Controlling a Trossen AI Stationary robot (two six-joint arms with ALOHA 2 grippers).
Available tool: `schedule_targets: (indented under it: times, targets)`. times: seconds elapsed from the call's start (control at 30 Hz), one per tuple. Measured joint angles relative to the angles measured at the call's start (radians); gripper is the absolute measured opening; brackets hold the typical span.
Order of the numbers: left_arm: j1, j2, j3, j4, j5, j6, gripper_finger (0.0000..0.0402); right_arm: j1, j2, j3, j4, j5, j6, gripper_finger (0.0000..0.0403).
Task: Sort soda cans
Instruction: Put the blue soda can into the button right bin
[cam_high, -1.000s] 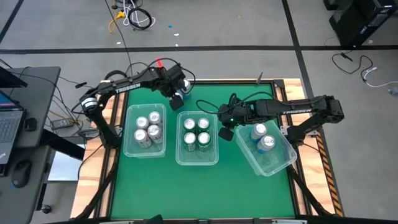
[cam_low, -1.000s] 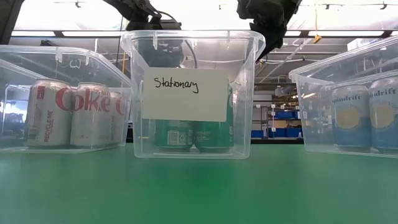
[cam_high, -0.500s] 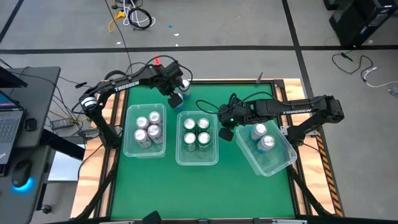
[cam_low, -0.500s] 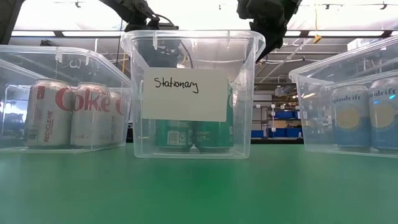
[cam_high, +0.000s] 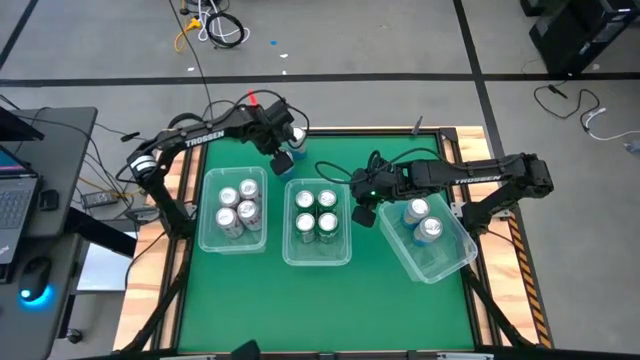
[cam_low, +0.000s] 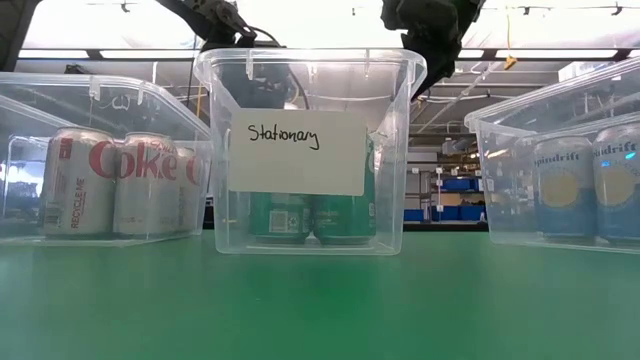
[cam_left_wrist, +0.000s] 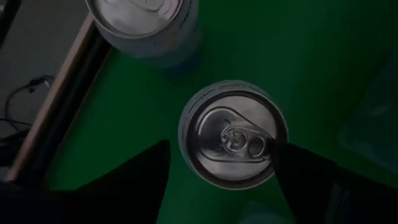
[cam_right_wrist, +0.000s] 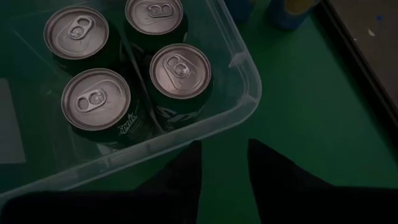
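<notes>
My left gripper should close and push the soda can (cam_left_wrist: 233, 134) under it toward my right gripper, because the can stands far from the blue cans' bin.
Two white-and-blue soda cans stand upright on the green mat near the far edge. One soda can (cam_left_wrist: 233, 137) (cam_high: 283, 158) sits between the fingers of my left gripper (cam_left_wrist: 221, 152), which points down from above it, open. The second can (cam_left_wrist: 143, 22) (cam_high: 297, 135) stands just beyond. Silver cans (cam_high: 238, 205) fill the left bin, green cans (cam_right_wrist: 180, 71) the middle bin, blue cans (cam_high: 422, 218) the right bin. My right gripper (cam_right_wrist: 224, 162) (cam_high: 362, 208) hovers open between the middle and right bins, holding nothing. My left gripper comes at the can from above with one finger on each side of its top. A strip of mat shows between one finger (cam_left_wrist: 152, 171) and the can's wall. The other fingertip (cam_left_wrist: 283, 155) overlaps the rim (cam_left_wrist: 270, 134); I cannot tell whether it touches.
Three clear plastic bins sit in a row: left bin (cam_high: 205, 235), middle bin (cam_high: 288, 250) with a "Stationary" label (cam_low: 295, 150), right bin (cam_high: 455, 262) turned askew. The table's wooden far edge (cam_left_wrist: 59, 99) runs close behind the two loose cans. Bare mat lies along the near side.
My left gripper has barely moved and is still behind the middle bin in the low view. The right arm and the bins have stayed put.
</notes>
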Motion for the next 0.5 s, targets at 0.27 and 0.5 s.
schedule_targets:
  times: [0.27,0.5]
  targets:
    - [0.0,0.002,0.034,-0.009,-0.016,0.045,0.0276,0.0,0.0,0.0,0.009,0.01,-0.018,0.0133]
    - [0.001,-0.007,0.034,-0.047,-0.02,0.068,0.0223,-0.019,0.0,-0.002,0.161,-0.004,-0.078,0.0161]
